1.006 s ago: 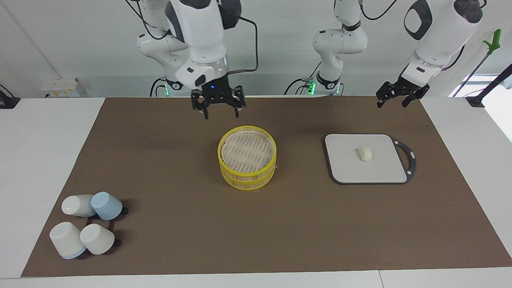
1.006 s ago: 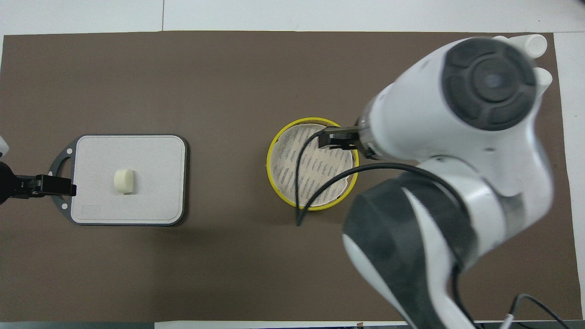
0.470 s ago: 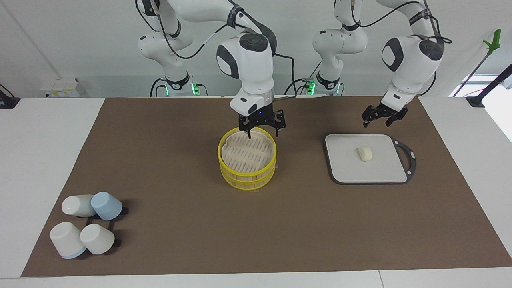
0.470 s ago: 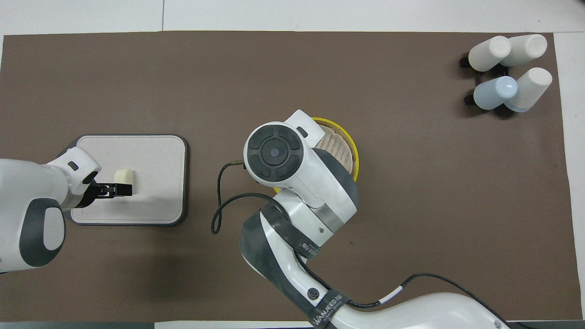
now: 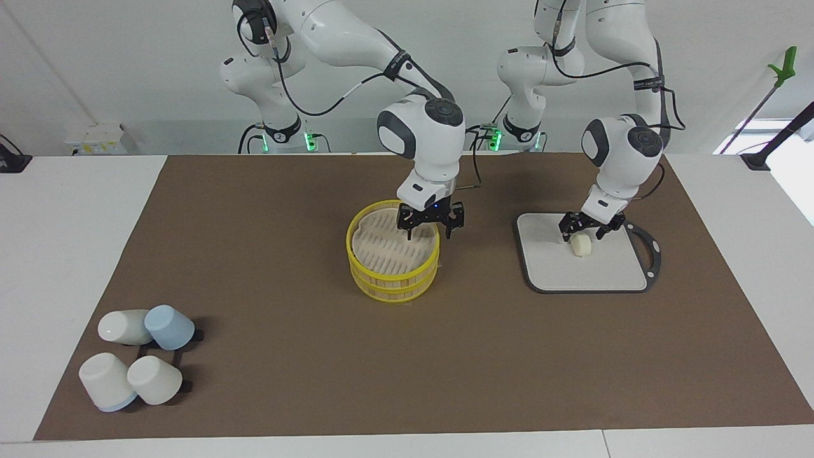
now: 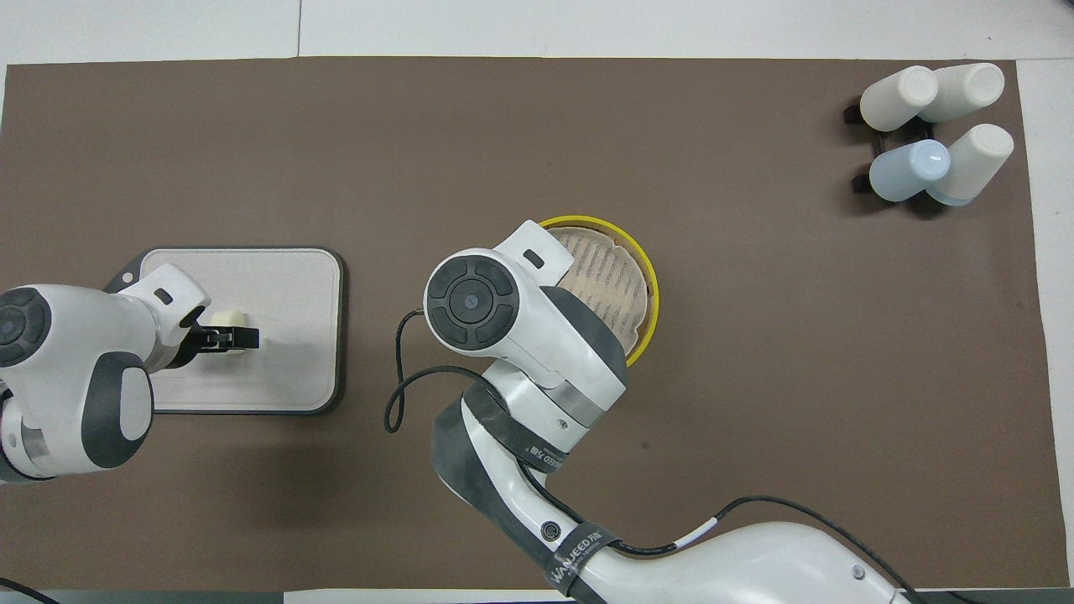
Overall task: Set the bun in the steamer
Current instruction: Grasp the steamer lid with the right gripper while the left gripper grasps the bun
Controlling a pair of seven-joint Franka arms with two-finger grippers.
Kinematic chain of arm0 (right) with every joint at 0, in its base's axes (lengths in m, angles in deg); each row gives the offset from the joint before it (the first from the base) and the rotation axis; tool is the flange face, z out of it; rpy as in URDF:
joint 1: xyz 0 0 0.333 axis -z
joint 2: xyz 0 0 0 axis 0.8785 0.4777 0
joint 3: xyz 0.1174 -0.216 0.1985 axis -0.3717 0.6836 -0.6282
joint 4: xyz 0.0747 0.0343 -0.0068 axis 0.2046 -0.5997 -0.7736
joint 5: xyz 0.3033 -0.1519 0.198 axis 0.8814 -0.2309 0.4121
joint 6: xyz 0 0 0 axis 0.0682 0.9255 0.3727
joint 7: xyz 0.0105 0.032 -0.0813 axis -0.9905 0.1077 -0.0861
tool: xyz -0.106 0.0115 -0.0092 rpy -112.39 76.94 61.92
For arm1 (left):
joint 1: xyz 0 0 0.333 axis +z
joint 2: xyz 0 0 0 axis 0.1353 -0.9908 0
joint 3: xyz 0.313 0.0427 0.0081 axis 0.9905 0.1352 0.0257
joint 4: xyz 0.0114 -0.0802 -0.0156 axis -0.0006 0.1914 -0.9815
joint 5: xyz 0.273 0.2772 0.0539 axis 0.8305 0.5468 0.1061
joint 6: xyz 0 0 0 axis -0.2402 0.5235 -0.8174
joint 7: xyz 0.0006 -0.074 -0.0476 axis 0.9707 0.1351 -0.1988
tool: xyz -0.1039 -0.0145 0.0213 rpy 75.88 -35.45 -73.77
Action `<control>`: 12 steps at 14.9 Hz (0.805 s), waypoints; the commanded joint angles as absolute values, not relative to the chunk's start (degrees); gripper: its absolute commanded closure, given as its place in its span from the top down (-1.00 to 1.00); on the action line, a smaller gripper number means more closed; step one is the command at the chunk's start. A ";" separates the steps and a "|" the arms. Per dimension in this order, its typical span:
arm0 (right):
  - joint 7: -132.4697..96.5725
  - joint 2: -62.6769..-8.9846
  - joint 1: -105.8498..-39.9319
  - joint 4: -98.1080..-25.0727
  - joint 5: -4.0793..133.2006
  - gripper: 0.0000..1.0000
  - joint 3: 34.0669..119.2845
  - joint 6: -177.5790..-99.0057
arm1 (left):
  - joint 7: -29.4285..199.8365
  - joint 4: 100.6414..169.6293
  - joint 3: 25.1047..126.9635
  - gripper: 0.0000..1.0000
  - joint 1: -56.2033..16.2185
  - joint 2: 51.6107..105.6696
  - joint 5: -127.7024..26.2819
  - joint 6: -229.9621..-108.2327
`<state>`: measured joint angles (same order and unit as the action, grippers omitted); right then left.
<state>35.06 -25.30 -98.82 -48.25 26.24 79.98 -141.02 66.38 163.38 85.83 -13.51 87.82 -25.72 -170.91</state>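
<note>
The lid (image 6: pixel 610 277) will come away in one piece, rim and disc together, when the robot lifts it, because the pale disc is sunk inside the yellow rim (image 6: pixel 654 292).
The bun (image 5: pixel 580 245) lies on the grey square board (image 5: pixel 604 273) toward the left arm's end of the table. My left gripper (image 5: pixel 580 233) is open and low over the bun, a finger on either side of its top. In the overhead view the bun (image 6: pixel 228 318) peeks out beside that gripper (image 6: pixel 228 334). The steamer (image 5: pixel 392 278) stands mid-table with its slatted lid (image 5: pixel 388 245) on. My right gripper (image 5: pixel 429 229) is open and low at the steamer's rim, one finger over the lid and one outside the rim. From overhead it is hidden under its own wrist, and the steamer (image 6: pixel 653 294) shows only in part.
Several white and blue cups (image 5: pixel 137 356) lie on a black rack toward the right arm's end, far from the robots; they also show in the overhead view (image 6: pixel 931 134). The board (image 6: pixel 285 369) has a dark handle loop. A brown mat (image 5: pixel 445 369) covers the table.
Both arms have come down. My right gripper moved from high above the steamer onto its rim. My left gripper dropped from high above the board down onto the bun.
</note>
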 commanded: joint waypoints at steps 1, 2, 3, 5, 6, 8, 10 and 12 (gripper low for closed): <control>36.81 -26.04 -98.56 -49.24 28.52 0.23 79.92 -142.95 | 66.68 162.78 86.09 0.90 -14.10 86.85 -25.13 -172.65; 36.72 -26.04 -98.56 -49.24 28.52 -0.03 79.92 -143.04 | 66.60 162.87 86.09 0.78 -14.10 86.85 -25.13 -172.83; 36.55 -26.12 -98.73 -49.42 28.52 -0.21 79.92 -143.13 | 66.60 162.87 86.09 0.57 -14.19 86.77 -25.13 -172.92; 34.80 -26.39 -98.64 -50.47 28.43 -0.61 79.92 -143.82 | 66.60 162.96 86.09 0.16 -14.63 86.33 -25.13 -173.97; 34.18 -26.39 -98.64 -50.74 28.43 -0.99 79.92 -144.44 | 66.60 162.96 86.09 0.03 -14.63 85.89 -25.13 -174.67; 34.08 -26.47 -98.73 -49.78 28.26 -1.00 80.01 -142.79 | 66.77 162.96 86.09 -0.27 -14.89 85.45 -25.13 -175.29; 30.42 -26.04 -97.25 -44.54 27.29 -1.00 80.10 -136.83 | 66.86 162.70 86.18 -0.47 -14.81 85.45 -25.13 -174.77; 17.45 -26.82 -93.30 -39.95 27.64 -1.00 80.27 -129.63 | 67.04 162.35 86.09 -0.47 -14.81 85.45 -25.22 -174.24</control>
